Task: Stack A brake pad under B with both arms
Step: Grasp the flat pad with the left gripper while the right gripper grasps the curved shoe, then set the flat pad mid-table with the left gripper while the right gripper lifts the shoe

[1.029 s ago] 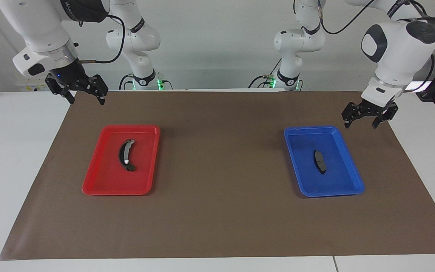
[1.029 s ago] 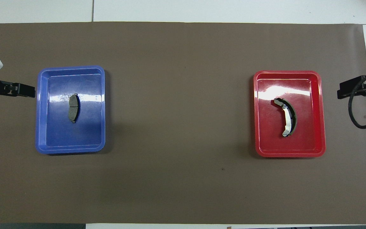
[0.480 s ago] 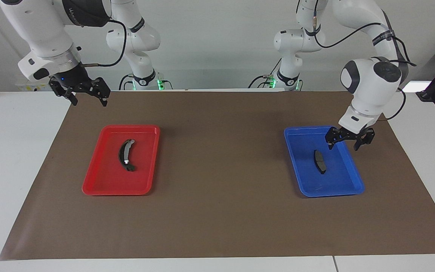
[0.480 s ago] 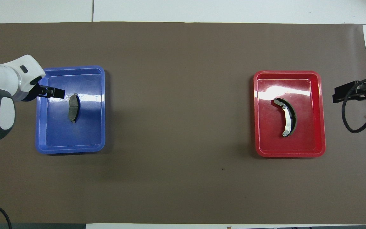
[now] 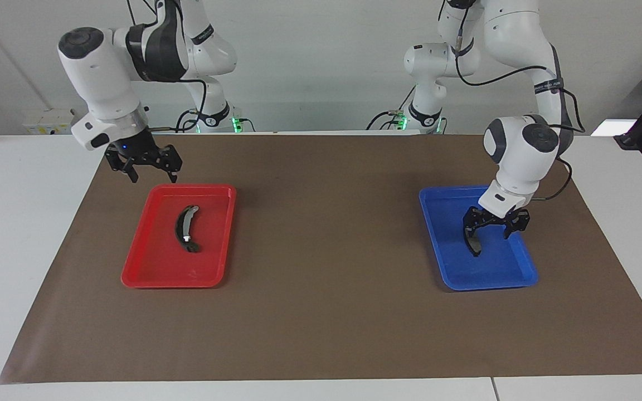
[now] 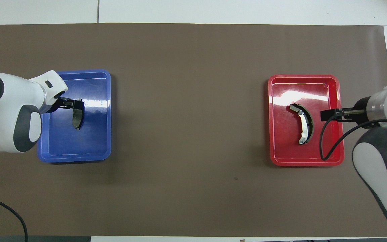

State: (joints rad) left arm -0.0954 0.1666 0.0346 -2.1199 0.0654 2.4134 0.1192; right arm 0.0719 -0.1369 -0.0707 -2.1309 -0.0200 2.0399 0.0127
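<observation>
B's inner curve (image 6: 300, 127) is hollow. A dark part of the A brake pad will still show when I lower B onto it.
The A brake pad (image 5: 473, 245), small and all dark grey, lies in the blue tray (image 5: 491, 284) toward the left arm's end; it also shows in the overhead view (image 6: 77, 118) in the blue tray (image 6: 76, 157). My left gripper (image 5: 488, 229) is open and low over that tray, one finger by the pad's nearer end; I cannot tell if it touches. In the overhead view the left gripper (image 6: 74, 103) covers that end. B (image 5: 184, 227), the crescent pad with a light metal edge, lies in the red tray (image 5: 170, 282). My right gripper (image 5: 152, 177) is open, raised over the red tray's nearer rim.
Both trays sit on a brown mat (image 5: 321, 250) that covers most of the white table. In the overhead view B (image 6: 303, 128) lies mid-tray in the red tray (image 6: 306, 163), with the right gripper (image 6: 328, 115) beside it and a black cable hanging over the tray.
The left gripper came down from beside the blue tray to low over the A pad. The right gripper moved from over the mat's side edge to over the red tray's nearer rim. Neither pad moved.
</observation>
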